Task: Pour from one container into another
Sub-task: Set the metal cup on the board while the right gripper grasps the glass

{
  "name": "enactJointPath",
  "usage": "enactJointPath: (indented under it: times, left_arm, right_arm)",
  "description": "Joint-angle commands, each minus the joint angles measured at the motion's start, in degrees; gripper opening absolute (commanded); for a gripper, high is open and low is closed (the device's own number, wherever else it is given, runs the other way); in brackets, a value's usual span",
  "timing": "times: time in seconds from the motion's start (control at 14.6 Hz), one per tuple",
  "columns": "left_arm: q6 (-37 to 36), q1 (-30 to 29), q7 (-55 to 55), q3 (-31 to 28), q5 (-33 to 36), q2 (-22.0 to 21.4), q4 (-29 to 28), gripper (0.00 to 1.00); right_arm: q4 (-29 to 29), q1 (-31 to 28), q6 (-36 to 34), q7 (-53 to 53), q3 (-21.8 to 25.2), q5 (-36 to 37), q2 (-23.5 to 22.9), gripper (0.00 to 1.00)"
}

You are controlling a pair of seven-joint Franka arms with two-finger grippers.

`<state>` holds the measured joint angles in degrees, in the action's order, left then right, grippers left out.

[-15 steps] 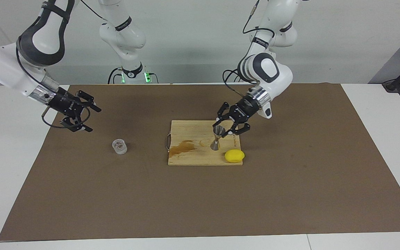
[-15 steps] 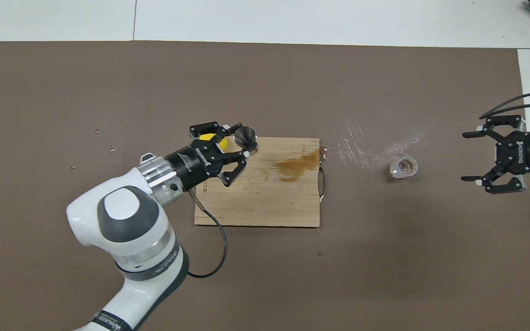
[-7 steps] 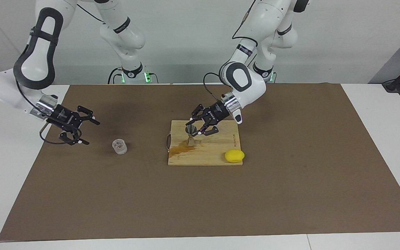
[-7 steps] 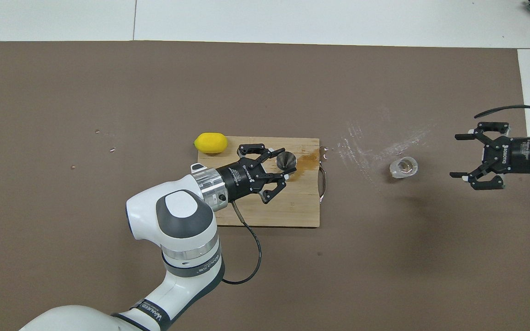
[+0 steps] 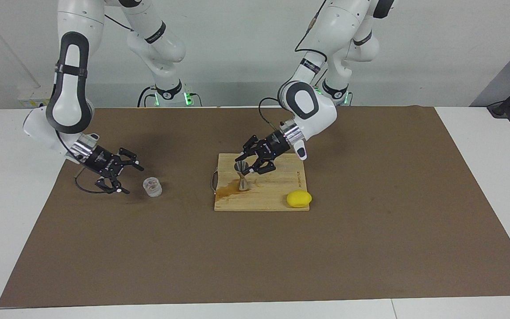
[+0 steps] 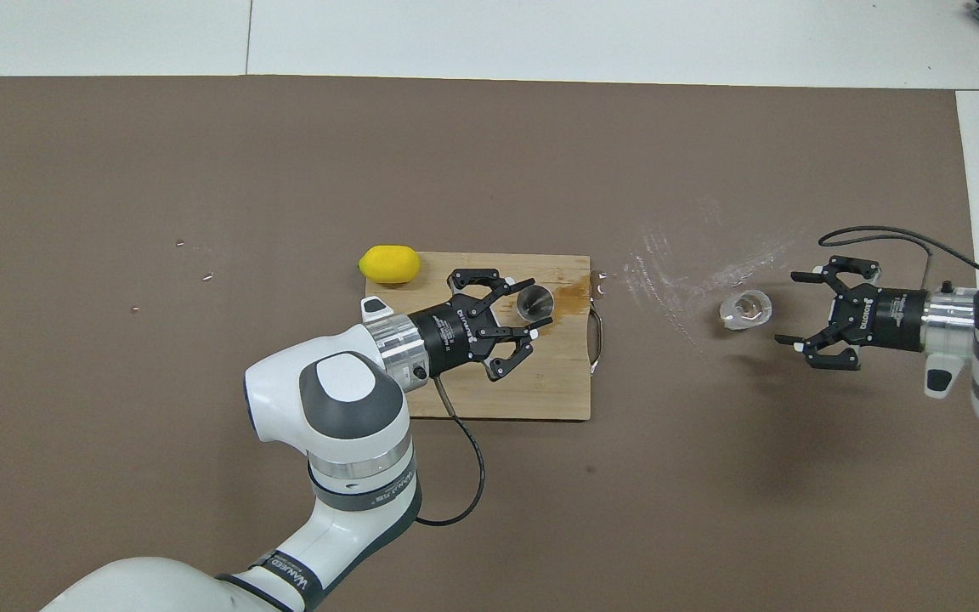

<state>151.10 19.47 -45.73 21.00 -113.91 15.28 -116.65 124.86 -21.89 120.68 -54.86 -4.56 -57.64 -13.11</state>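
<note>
The brown stain [image 6: 570, 297] already reaches next to the narrow metal jigger [image 6: 534, 303], so the robot should expect some spill around the jigger's base when it pours from the cup.
The clear glass cup [image 5: 152, 186] stands upright on the brown mat, toward the right arm's end; it also shows in the overhead view [image 6: 745, 308]. My right gripper [image 5: 132, 179] is open, low and right beside the cup, its fingers pointing at it without touching; in the overhead view [image 6: 787, 308] a small gap shows. The metal jigger [image 5: 242, 180] stands upright on the wooden cutting board [image 5: 277, 186], at the edge of a brown stain. My left gripper [image 5: 246, 166] is shut on the jigger's upper cone, as the overhead view [image 6: 540, 303] shows around the jigger [image 6: 534, 303].
A yellow lemon [image 5: 299, 199] lies at the board's corner toward the left arm's end, also in the overhead view [image 6: 389, 263]. The brown stain [image 6: 574, 293] sits at the board's [image 6: 557, 382] handle end. White smears [image 6: 693, 263] mark the mat between board and cup.
My left gripper carried the jigger along the board from beside the lemon to the stain. My right gripper came down beside the glass cup, staying open.
</note>
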Motion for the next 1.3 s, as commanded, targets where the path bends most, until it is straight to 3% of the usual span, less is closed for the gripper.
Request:
enactJointPath:
  times: [0.0, 0.41, 0.48, 0.55, 0.62, 0.75, 0.96, 1.1, 1.16, 1.23]
  left_arm:
    - [-0.11, 1.36, 0.91, -0.88, -0.26, 0.71, 0.55, 0.00]
    - [-0.11, 1.27, 0.99, -0.96, 0.27, 1.50, 0.46, 0.00]
    - [-0.11, 1.01, 0.91, -0.96, -0.08, 1.59, 0.46, 0.21]
    - [-0.11, 0.92, 0.91, -0.96, -0.26, 1.59, 0.46, 0.52]
    - [-0.11, 0.92, 0.91, -0.96, -0.17, 1.59, 0.46, 1.00]
    - [-0.11, 0.92, 0.91, -0.96, -0.17, 1.59, 0.46, 1.00]
    - [-0.11, 0.74, 0.91, -0.88, -0.26, 1.59, 0.46, 1.00]
    - [-0.37, 0.83, 0.99, -0.88, -0.70, 1.42, 0.55, 1.00]
    - [-0.37, 1.00, 0.99, -0.79, -1.22, 1.24, 0.55, 1.00]
    - [-0.37, 1.18, 0.99, -0.79, -1.49, 0.46, 0.55, 1.00]
  right_arm:
    - [0.74, -0.35, 1.22, 7.11, -0.28, -5.62, -3.75, 1.00]
    - [4.43, 1.93, 2.10, 9.33, -0.28, -13.64, -3.59, 1.00]
    - [4.43, 2.37, 2.10, 9.33, -0.28, -13.82, -3.59, 1.00]
    - [4.43, 2.47, 1.93, 9.33, -0.28, -14.43, -3.59, 0.98]
    - [4.43, 2.55, 1.92, 9.33, -0.28, -14.69, -3.59, 0.95]
    - [4.43, 2.56, 1.75, 9.59, -0.28, -14.70, -3.59, 0.92]
    - [4.34, 2.56, 1.83, 12.49, -0.19, -14.70, -3.59, 0.74]
    - [4.17, 2.47, 1.84, 12.50, -0.19, -14.70, -3.59, 0.58]
    - [4.08, 2.38, 1.84, 12.24, -0.19, -14.70, -3.67, 0.46]
    - [3.91, 2.21, 1.84, 11.97, -0.19, -14.70, -3.67, 0.26]
